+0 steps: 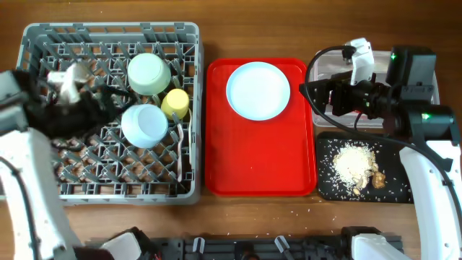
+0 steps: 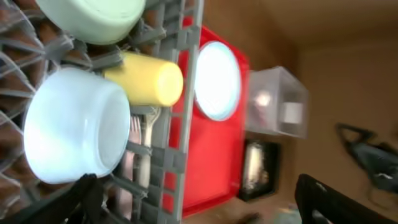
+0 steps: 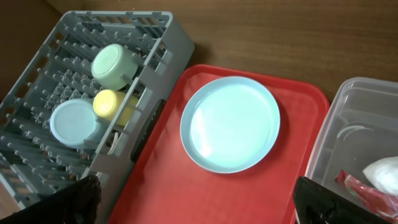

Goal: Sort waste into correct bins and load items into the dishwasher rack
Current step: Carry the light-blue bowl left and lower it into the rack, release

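The light blue plate is still lying in the red tray, near the far rim [image 1: 257, 61], so the robot's left gripper should take hold of the plate next and carry it over to the gray rack.
The grey dishwasher rack [image 1: 43, 180] holds a green bowl [image 1: 149, 74], a bluish bowl [image 1: 144, 125], a yellow cup [image 1: 175, 103] and a white fork [image 2: 140, 143]. My left gripper [image 2: 205, 208] hovers over the rack just left of the bluish bowl [image 2: 71, 127], open and holding nothing. The light blue plate [image 1: 258, 89] lies on the red tray [image 1: 260, 159]. My right gripper [image 3: 202, 208] hangs open at that tray's right edge, near the plate [image 3: 230, 123]. The clear tub [image 3: 360, 124] holds a white napkin [image 3: 382, 174] and a red wrapper [image 3: 364, 190]. Food scraps [image 1: 355, 162] lie in the black tray [image 1: 328, 184].
The red tray sits between the rack and the two bins. The right arm's body [image 1: 411, 79] covers much of the clear tub [image 1: 325, 68] from above. A few white crumbs dot the table's front edge [image 1: 238, 232].
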`<state>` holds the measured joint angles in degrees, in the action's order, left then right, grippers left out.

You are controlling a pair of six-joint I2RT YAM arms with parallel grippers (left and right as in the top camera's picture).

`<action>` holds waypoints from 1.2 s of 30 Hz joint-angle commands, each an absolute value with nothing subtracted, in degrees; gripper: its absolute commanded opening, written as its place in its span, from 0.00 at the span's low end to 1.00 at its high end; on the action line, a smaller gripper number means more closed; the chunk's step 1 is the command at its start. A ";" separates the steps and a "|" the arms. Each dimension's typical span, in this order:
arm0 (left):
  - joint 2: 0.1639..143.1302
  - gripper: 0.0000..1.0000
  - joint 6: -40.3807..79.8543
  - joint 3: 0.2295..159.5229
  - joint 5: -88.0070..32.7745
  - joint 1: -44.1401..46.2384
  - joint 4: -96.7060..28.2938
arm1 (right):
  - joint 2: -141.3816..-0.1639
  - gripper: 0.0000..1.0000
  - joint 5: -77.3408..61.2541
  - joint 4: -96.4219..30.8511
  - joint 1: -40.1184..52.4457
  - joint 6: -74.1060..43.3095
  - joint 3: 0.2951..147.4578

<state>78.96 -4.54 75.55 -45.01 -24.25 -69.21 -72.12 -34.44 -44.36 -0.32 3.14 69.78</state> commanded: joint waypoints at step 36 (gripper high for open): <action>87.99 0.04 20.27 64.34 -9.93 -4.14 -54.98 | -72.34 1.00 -34.30 -44.21 -0.30 4.10 69.84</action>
